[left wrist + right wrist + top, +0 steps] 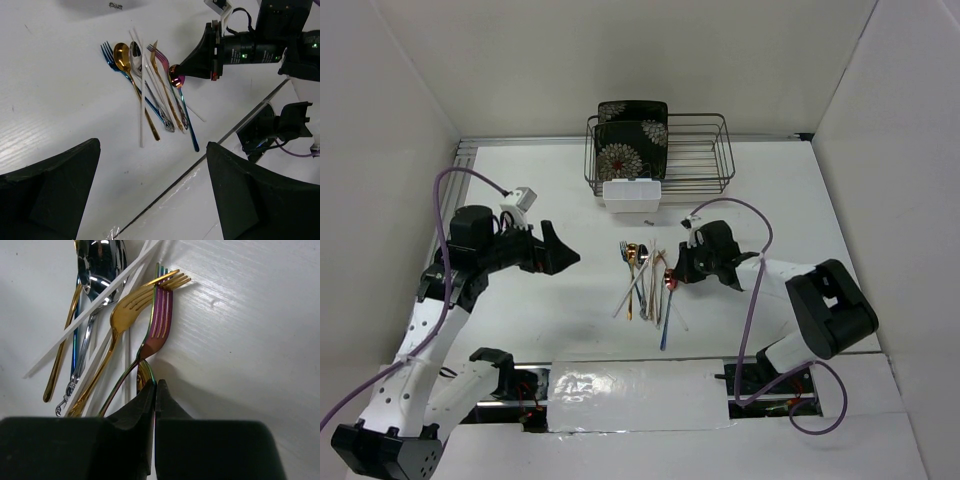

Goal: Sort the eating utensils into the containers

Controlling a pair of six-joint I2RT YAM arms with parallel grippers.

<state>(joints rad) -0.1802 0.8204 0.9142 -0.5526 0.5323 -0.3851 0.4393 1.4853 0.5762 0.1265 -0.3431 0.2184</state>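
The robot's left gripper should take the pink spoon by its bowl [669, 277], because the right gripper holds the spoon far from the caddy's end [618, 196] nearest the left gripper.
The utensils [645, 285] lie in a heap at mid-table. In the left wrist view they are a blue fork [107, 50], a gold spoon [121, 52], a silver spoon [135, 50] and pale chopsticks [142, 100]. My right gripper [672, 280] sits low at the heap's right edge. It is shut [155, 385] on the bowl rim of the shiny pink spoon [176, 79], whose bluish handle trails toward the near edge. A gold fork [125, 310] and a pink fork [160, 315] lie just beyond it. My left gripper [565, 258] is open and empty, left of the heap. The white caddy [632, 194] stands at the back.
A black wire dish rack [695, 160] holding black floral plates [632, 140] stands behind the caddy at the far edge. A small dark bit [650, 221] lies in front of the caddy. White walls close in both sides.
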